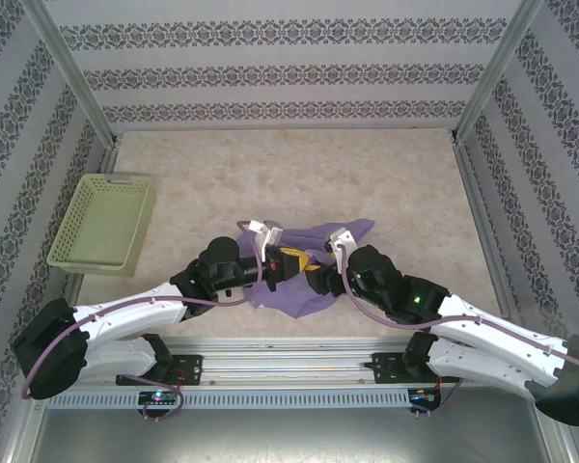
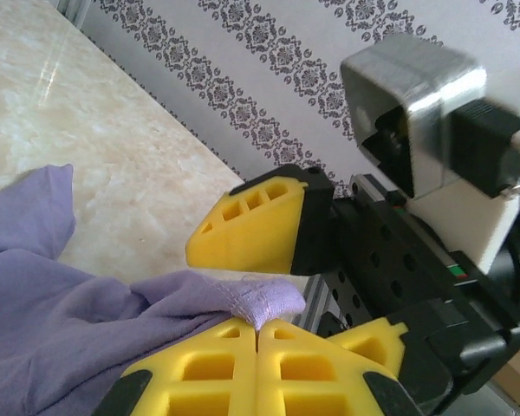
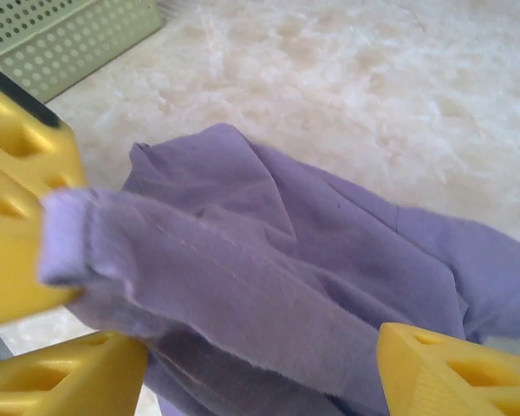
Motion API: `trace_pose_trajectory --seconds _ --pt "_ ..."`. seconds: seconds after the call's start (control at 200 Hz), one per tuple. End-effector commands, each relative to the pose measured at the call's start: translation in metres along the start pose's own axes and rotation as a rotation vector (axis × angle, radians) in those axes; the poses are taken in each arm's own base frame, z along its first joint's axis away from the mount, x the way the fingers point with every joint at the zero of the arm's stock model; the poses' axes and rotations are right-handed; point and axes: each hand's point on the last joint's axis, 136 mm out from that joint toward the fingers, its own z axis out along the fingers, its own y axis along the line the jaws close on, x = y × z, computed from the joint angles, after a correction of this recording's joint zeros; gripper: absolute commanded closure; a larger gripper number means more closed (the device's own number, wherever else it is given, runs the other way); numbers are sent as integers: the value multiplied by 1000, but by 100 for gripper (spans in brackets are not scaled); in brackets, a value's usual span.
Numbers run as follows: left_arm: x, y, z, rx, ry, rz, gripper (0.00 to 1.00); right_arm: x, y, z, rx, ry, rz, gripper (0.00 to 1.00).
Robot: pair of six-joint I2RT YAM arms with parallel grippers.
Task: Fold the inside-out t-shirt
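Note:
My right gripper should take the bunched t-shirt's fold (image 3: 221, 269) and my left gripper should pull the t-shirt's edge (image 1: 259, 297) nearest the basket, since both grippers meet at the fold.
The lavender-purple t-shirt (image 1: 343, 236) lies bunched near the table's front edge, between the two arms. My left gripper (image 2: 258, 328) is shut on a stitched hem of the shirt (image 2: 264, 302), and the rest of the cloth trails off to the left. In the top view the left gripper (image 1: 288, 258) sits at the middle of the bunch. My right gripper (image 3: 260, 347) is open just beside it, with its yellow fingers (image 3: 455, 373) spread wide on either side of a lifted fold of the t-shirt (image 3: 269, 260). No lettering is visible.
A yellow-green perforated basket (image 1: 101, 224) stands at the table's left edge, away from the shirt. Patterned walls and metal posts close in the table. The aluminium rail (image 1: 289, 371) runs in front of the grippers.

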Motion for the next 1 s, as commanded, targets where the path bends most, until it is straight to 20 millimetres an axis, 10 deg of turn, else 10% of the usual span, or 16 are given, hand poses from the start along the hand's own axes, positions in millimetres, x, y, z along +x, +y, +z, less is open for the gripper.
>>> trace_pose_trajectory --seconds 0.0,0.115,0.36,0.629,0.784,0.994 --pt "-12 -19 1 46 -12 43 100 -22 24 1 -109 -72 -83 28" --pt "-16 -22 1 53 -18 47 100 -20 27 9 -112 -52 -94 34" --pt "-15 -18 -2 22 -9 63 100 -21 -3 6 57 -56 -62 100" --pt "-13 85 -74 -607 -6 74 38 2 -82 -42 466 -32 51 100" --pt "24 159 -129 -908 87 -109 25 18 -103 -65 544 -46 118 100" --pt "75 192 -120 -941 222 -255 14 20 -122 -85 610 -76 219 100"
